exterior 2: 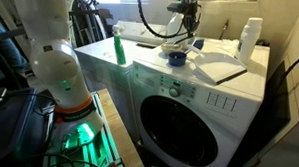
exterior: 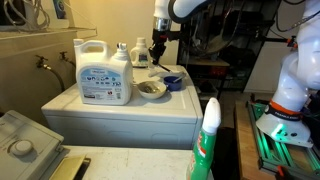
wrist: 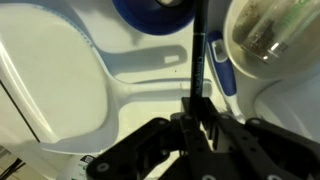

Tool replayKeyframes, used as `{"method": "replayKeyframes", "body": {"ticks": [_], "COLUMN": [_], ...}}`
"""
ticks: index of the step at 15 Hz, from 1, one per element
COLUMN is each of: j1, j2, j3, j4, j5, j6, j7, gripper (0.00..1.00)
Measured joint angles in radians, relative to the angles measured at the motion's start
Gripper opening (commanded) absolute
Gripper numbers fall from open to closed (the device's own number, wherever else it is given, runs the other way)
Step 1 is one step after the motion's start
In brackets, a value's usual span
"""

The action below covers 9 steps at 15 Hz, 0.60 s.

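My gripper needs to move back and bring the dark rod (wrist: pixel 198 55) over the blue bowl (exterior 2: pixel 177 59), because the rod hangs past the blue bowl's rim, toward the white bowl.
My gripper (exterior: pixel 157 54) hangs above the white washer top (exterior: pixel 120 108), shown in both exterior views. In the wrist view the jaws (wrist: pixel 197 112) are shut on a thin dark rod (wrist: pixel 196 60) that points down toward the dishes. Below it are a blue bowl (wrist: pixel 155 10), also seen in an exterior view (exterior 2: pixel 176 58), and a white bowl (wrist: pixel 268 35) holding something brownish (exterior: pixel 151 89). A blue and white handle (wrist: pixel 221 62) lies between the two bowls. I cannot tell whether the rod's tip touches anything.
A large white detergent jug (exterior: pixel 103 72) stands left of the bowls and a small bottle (exterior: pixel 138 52) behind them. A green spray bottle (exterior: pixel 208 140) is in the foreground. A white bottle (exterior 2: pixel 250 39) stands by the wall. A white dustpan (wrist: pixel 50 80) lies beside the gripper.
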Motion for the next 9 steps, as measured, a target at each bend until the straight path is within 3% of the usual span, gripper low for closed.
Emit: {"method": "replayKeyframes", "body": {"ticks": [9], "j1": [-0.001], "j2": [-0.008], "j3": [-0.025], "j4": [-0.155], "j5": [-0.13], "j6": [0.117], "j7": [0.077], "gripper": [0.03]}}
